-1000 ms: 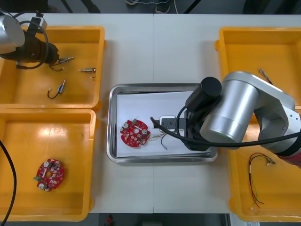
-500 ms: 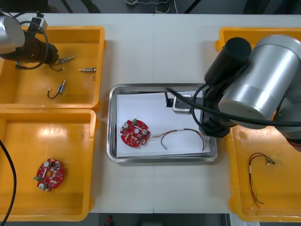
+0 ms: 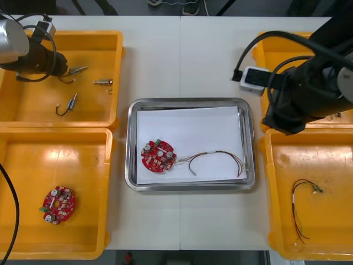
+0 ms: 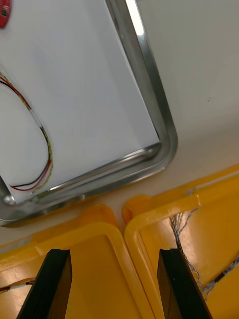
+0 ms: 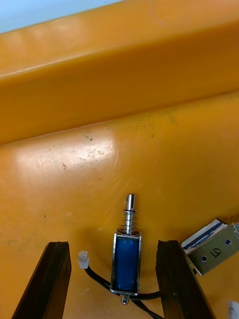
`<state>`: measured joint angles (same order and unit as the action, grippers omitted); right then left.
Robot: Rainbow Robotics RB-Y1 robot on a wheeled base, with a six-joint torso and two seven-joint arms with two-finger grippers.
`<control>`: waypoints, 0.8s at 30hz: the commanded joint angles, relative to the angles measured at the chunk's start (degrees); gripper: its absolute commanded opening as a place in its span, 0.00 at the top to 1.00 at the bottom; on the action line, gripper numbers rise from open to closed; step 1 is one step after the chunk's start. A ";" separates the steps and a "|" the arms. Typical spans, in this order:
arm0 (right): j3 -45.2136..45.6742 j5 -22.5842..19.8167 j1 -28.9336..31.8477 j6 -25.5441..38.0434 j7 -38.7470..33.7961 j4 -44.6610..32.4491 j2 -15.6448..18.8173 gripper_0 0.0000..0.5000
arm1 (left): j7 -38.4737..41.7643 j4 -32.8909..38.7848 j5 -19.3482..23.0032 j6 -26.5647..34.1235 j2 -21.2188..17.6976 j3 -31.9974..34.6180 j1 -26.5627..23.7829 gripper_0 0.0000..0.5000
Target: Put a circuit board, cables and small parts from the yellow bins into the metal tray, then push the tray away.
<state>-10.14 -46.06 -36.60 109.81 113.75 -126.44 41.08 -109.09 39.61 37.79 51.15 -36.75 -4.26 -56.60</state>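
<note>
A dark band (image 4: 218, 277) holds the cable's strands together, so the twisted blue and white cable (image 4: 232, 267) will stay in one looped bundle when the robot lifts it.
The metal tray (image 3: 132, 144), white inside, holds a round red circuit board (image 3: 158, 156) and a red and yellow cable (image 3: 218, 158). My right gripper (image 4: 113, 251) is open with nothing in it, above the seam between the two right yellow bins, just off the tray's corner (image 4: 167, 139). The right arm (image 3: 300, 91) covers it in the front view. My left gripper (image 5: 112, 244) is open low over the far-left bin (image 3: 16, 107). A small metal part (image 5: 126, 249) with a blue body and a spring pin lies between its fingers, untouched.
A second circuit board (image 3: 58, 205) lies in the near-left bin. More small metal parts (image 3: 102, 83) sit in the far-left bin. A red and yellow cable (image 3: 302, 208) lies in the near-right bin, and a twisted blue and white cable (image 4: 191, 244) in the far-right bin.
My right arm has pulled out of the tray toward the right bins, and the red and yellow cable now lies in the tray. The left arm has not moved.
</note>
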 commanded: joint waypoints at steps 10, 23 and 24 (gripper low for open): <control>12.69 4.84 3.82 0.19 -2.48 1.64 4.80 0.00 | -7.19 0.64 0.27 -1.23 0.19 -0.14 1.93 0.00; 23.06 6.77 3.11 0.19 -2.30 13.77 4.80 0.00 | -7.99 0.64 2.90 -1.67 0.19 -0.14 2.28 0.00; 23.23 7.21 2.68 0.19 -2.21 14.82 4.89 0.00 | -7.99 0.55 2.99 -1.76 0.19 -0.14 2.28 0.00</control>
<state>10.71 -40.06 -32.96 109.81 113.71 -113.67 44.09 -109.10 39.61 39.86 50.29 -36.75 -4.26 -54.76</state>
